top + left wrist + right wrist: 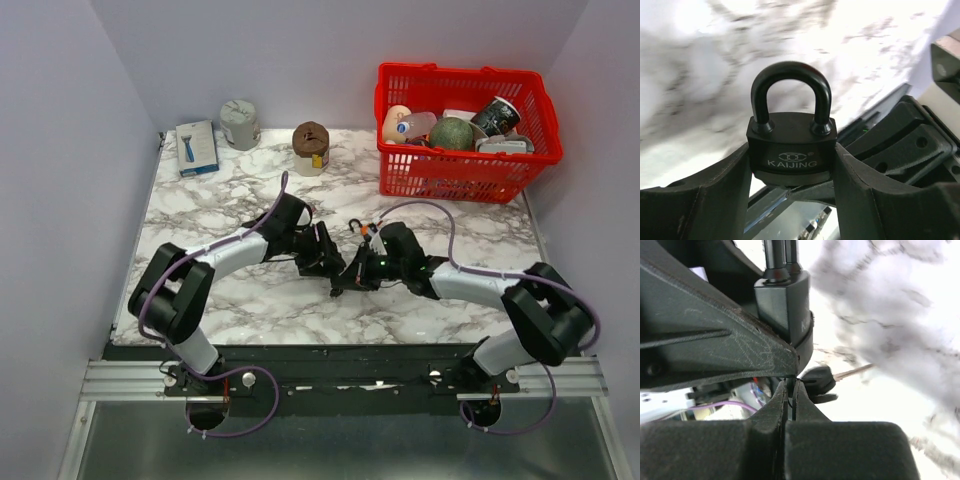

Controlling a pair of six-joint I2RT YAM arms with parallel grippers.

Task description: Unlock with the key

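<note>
The padlock is held steady by my left gripper and has the key seated in its bottom side (791,384), so my right gripper keeps turning the key until the shackle (823,96) pops open.
A black padlock (790,145) marked KAIJING stands upright between the fingers (715,190) of my left gripper (790,172), which is shut on its body. Both legs of its shackle (790,75) are seated. From the right wrist the padlock (785,305) shows edge-on. Right under it, my right gripper (790,385) is pinched shut on a thin black key head at the lock's underside. A second key (820,381) with a black head and bare metal blade hangs beside those fingertips. In the top view the left gripper (325,258) and right gripper (362,270) meet over mid-table.
A red basket (460,178) full of items stands at the back right. Along the back edge are a blue box (197,148), a grey cup (240,124) and a brown jar (311,148). The marble tabletop (250,300) lies below both grippers.
</note>
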